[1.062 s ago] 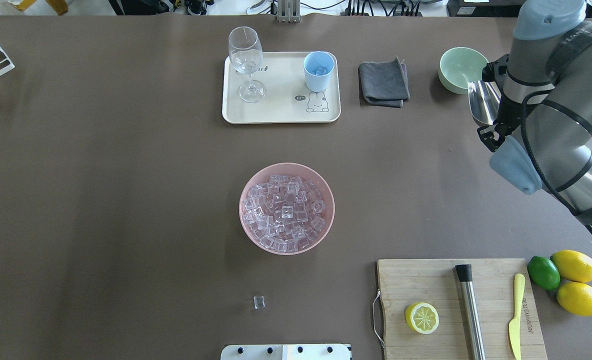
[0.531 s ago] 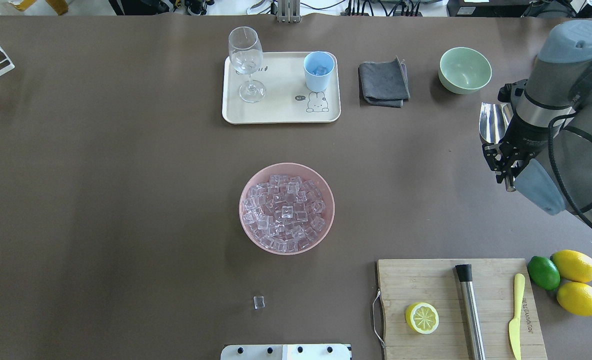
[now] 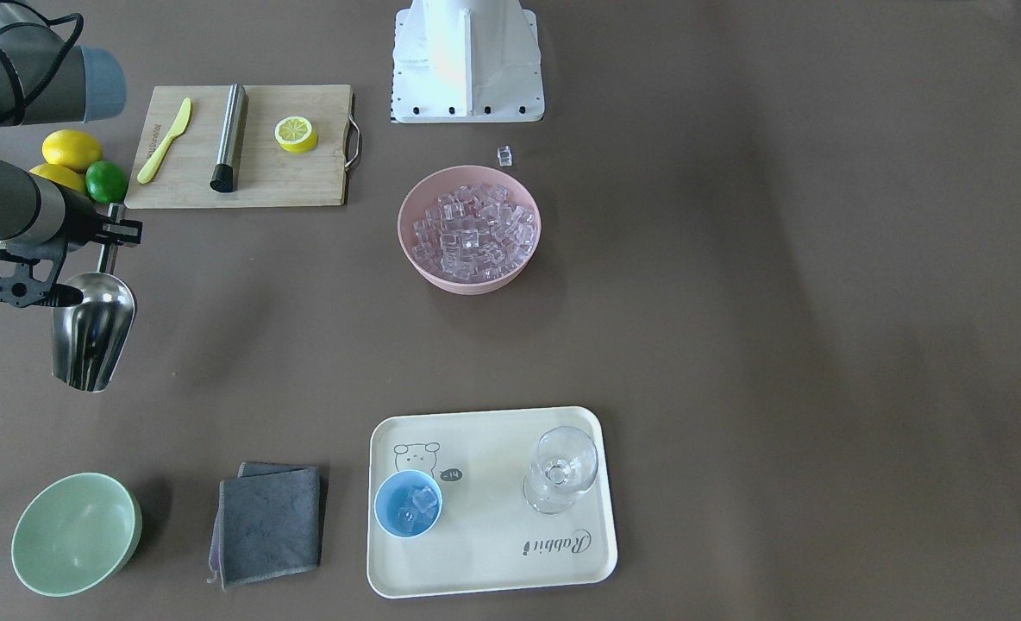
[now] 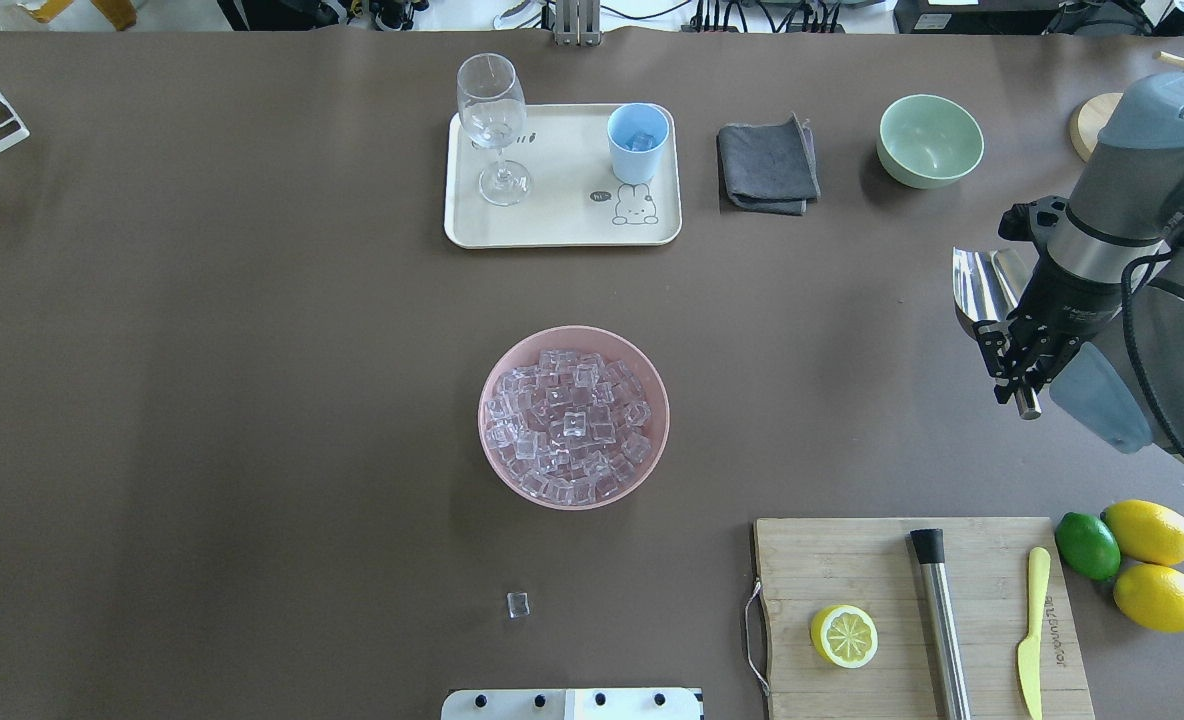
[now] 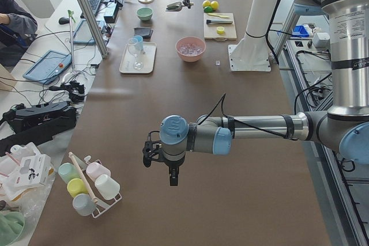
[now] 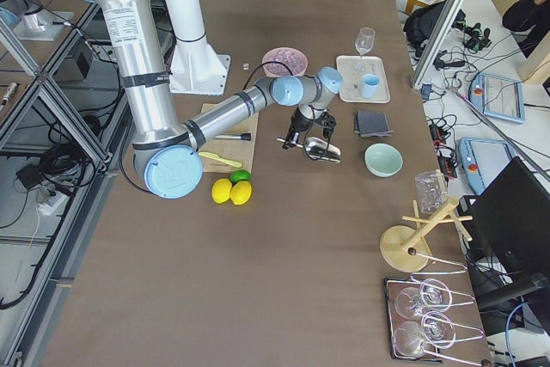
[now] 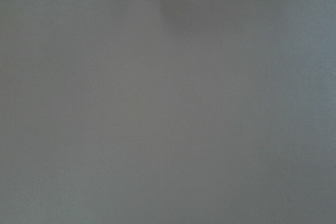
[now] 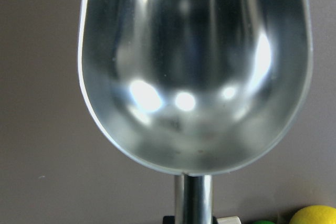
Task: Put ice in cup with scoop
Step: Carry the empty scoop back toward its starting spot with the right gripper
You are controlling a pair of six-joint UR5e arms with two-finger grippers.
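Observation:
The cup holds ice and the scoop's empty trough (image 3: 94, 333) faces up over clear tabletop (image 3: 153, 340), so the robot's right gripper should keep lowering the scoop and let go of it there.
My right gripper (image 4: 1014, 348) is shut on the handle of the shiny steel scoop (image 4: 976, 290) and holds it above the table at the right edge, trough pointing away from me. The trough is empty in the right wrist view (image 8: 194, 77). The scoop (image 3: 92, 332) also shows in the front-facing view. The ice (image 4: 570, 420) fills a pink bowl (image 4: 652, 385) at the table's middle. The light-blue cup (image 4: 638, 142) stands on a cream tray (image 4: 552, 215) and holds a few cubes (image 3: 416, 504). My left gripper (image 5: 171, 172) shows only in the exterior left view; I cannot tell its state.
One stray ice cube (image 4: 518, 604) lies near my base. A wine glass (image 4: 493, 125) shares the tray. A grey cloth (image 4: 767, 165) and a pale green bowl (image 4: 929, 140) lie right of the tray. A cutting board (image 4: 852, 570) carries a lemon half, a steel cylinder (image 4: 940, 620) and a yellow knife.
My right arm has carried the scoop away from the green bowl, toward my side of the table and slightly right. Nothing else has moved.

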